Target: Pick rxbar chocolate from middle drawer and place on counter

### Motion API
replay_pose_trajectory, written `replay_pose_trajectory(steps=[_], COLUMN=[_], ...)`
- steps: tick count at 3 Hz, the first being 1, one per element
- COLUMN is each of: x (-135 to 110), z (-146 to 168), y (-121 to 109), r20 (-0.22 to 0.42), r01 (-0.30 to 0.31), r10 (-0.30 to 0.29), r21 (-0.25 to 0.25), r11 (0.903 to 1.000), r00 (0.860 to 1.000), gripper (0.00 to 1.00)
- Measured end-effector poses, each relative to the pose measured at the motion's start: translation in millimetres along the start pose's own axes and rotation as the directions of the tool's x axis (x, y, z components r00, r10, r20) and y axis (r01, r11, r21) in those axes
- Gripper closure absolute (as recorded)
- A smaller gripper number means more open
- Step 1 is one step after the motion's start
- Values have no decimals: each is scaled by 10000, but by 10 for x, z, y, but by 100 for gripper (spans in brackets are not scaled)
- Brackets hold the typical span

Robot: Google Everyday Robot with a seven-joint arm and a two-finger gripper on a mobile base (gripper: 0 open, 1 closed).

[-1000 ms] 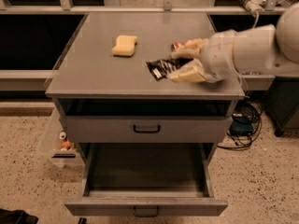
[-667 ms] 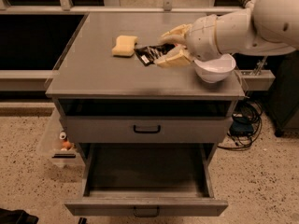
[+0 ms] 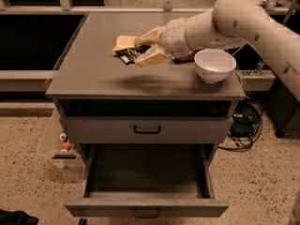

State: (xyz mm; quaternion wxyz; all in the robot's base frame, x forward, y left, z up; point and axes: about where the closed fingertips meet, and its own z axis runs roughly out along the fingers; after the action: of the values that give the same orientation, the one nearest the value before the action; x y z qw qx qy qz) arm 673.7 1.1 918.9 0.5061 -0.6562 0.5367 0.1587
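Note:
The rxbar chocolate (image 3: 128,55) is hanging over clear counter (image 3: 121,71) in front of the yellow sponge. I should keep lowering it with my gripper until it rests there, then let go.
My gripper (image 3: 143,48) is shut on the rxbar chocolate (image 3: 127,55), a flat black wrapped bar with white print, and holds it over the counter (image 3: 103,74) toward the back left. The bar sticks out left of my fingers (image 3: 151,56), right next to the yellow sponge (image 3: 123,42). I cannot tell whether the bar touches the surface. The middle drawer (image 3: 146,172) is pulled out at the bottom and I see nothing inside it. My arm comes in from the upper right.
A white bowl (image 3: 214,64) sits on the counter's right side, under my arm. Something red (image 3: 193,56) shows just left of the bowl, mostly hidden by my arm. The upper-tier drawer (image 3: 146,129) is shut. Cables (image 3: 243,125) lie on the floor to the right.
My gripper has carried the bar leftward across the counter, from the right side to next to the sponge. The white bowl, first hidden by my arm, now shows.

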Motion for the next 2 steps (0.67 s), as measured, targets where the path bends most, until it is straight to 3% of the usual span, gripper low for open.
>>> replay_pose_trajectory(steps=[2], x=[378], z=[539], y=[178], r20=[79], r01=[-938], r10=[947], r21=[-761], r11=[9927], r00=[9955], gripper=[100])
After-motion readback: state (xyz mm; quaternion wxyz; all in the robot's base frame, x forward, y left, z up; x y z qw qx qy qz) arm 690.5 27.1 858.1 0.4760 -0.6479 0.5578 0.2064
